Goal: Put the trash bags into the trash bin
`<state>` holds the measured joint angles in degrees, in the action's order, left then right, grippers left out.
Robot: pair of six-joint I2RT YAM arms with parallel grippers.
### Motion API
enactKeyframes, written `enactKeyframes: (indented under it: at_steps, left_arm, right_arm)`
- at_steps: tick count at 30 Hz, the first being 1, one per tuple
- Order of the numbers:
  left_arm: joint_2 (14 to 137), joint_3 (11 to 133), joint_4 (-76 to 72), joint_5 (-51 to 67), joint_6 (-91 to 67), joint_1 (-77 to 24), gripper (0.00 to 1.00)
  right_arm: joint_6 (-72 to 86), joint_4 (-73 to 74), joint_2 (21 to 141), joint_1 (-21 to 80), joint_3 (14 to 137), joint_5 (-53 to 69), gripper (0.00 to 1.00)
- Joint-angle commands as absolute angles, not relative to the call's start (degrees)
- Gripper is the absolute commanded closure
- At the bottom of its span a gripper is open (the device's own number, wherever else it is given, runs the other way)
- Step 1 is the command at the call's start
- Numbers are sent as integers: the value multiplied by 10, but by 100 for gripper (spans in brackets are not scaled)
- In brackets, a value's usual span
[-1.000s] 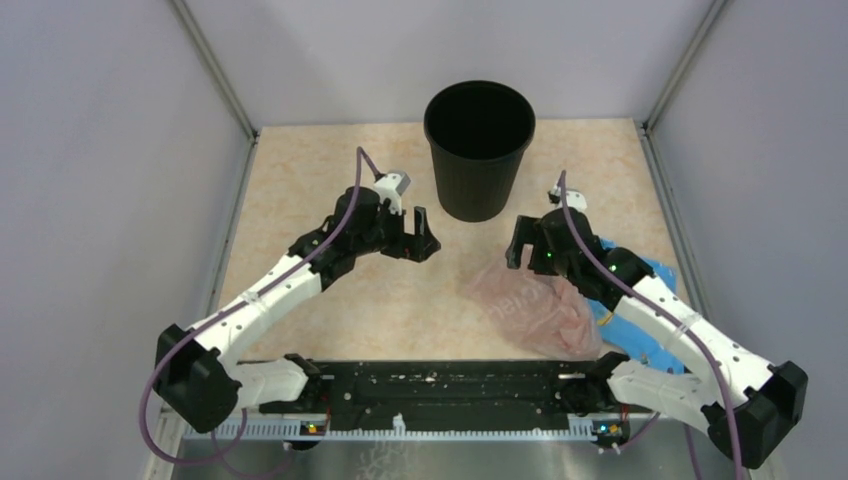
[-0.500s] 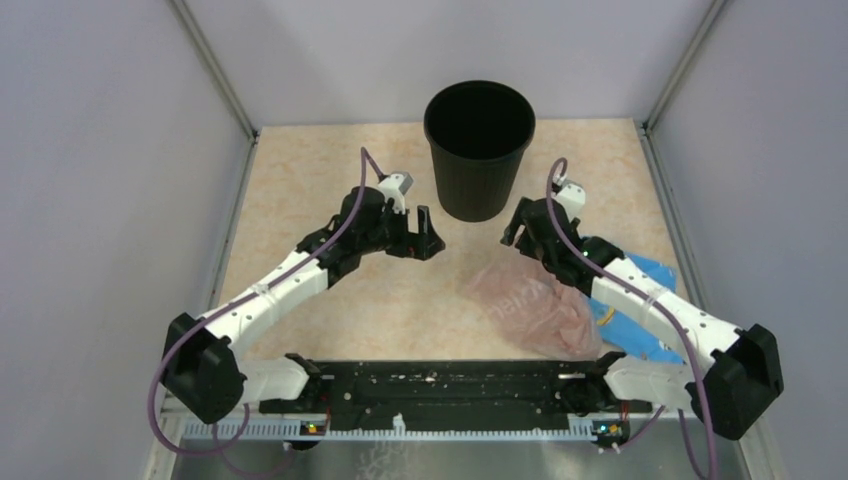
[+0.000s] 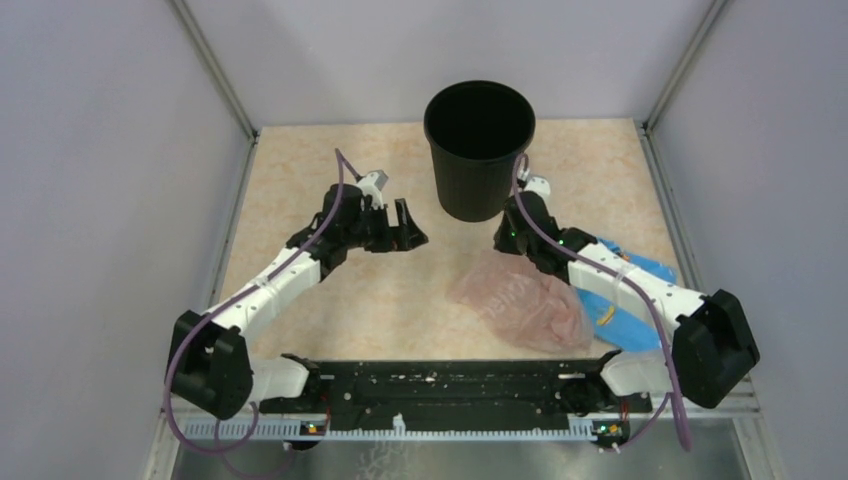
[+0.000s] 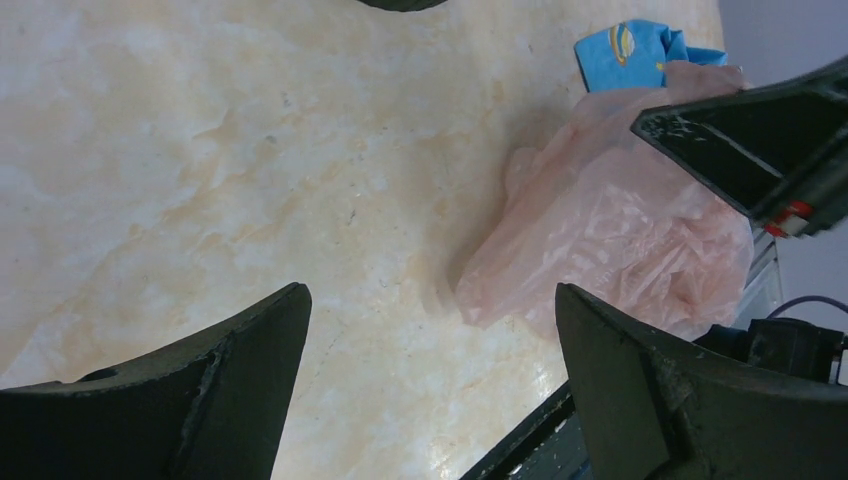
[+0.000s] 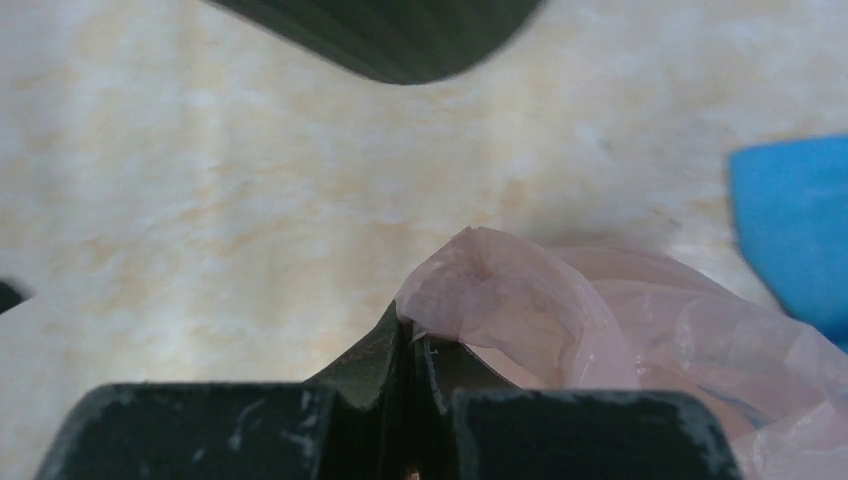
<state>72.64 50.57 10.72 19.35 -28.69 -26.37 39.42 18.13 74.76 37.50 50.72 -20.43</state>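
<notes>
The pink trash bag (image 3: 532, 308) is trailing away from my left gripper, so next my right gripper pulls back and flips the bag toward the bin's base (image 3: 468, 216) for my left gripper.
The black round trash bin (image 3: 478, 150) stands upright at the back of the table, and its base shows at the top of the right wrist view (image 5: 400, 40). A crinkly pale-pink trash bag (image 3: 520, 308) lies on the table in front of it, to the right. My right gripper (image 3: 502, 243) is beside the bin's base. It is shut (image 5: 408, 325), with the pink film's edge (image 5: 500, 290) pinched at its tips. My left gripper (image 3: 408, 226) hovers left of the bin, open and holding nothing (image 4: 430, 290). The pink bag (image 4: 610, 240) lies beyond its right finger.
A blue plastic bag (image 3: 632, 300) lies partly under the pink one at the right edge of the table, also visible as the blue bag (image 5: 795, 220) in the right wrist view. Grey walls enclose the table on three sides. A black rail (image 3: 440, 385) runs along the near edge.
My right gripper has swung left toward the bin's base and shut on the pink bag's edge, which has shifted slightly left. My left arm has drawn back a little to the left, still open.
</notes>
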Motion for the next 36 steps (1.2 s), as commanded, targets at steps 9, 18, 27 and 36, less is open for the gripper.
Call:
enactKeyframes:
  at_steps: [9,18,27,36]
  left_arm:
    - [718,488,122,282,-293,-176,2]
    - [676,482,205,270,-230,-165,6]
    - [704,460,203,288,-209,-166,14]
    - [697,462,170,307,-199,-167,15]
  right_arm:
    - [182,127,752,442,712,245,100]
    - [195,192,712,457,560,191,100]
    - [258,197,674,460,425,30,100]
    - [244,232,678,460,434,-44,100]
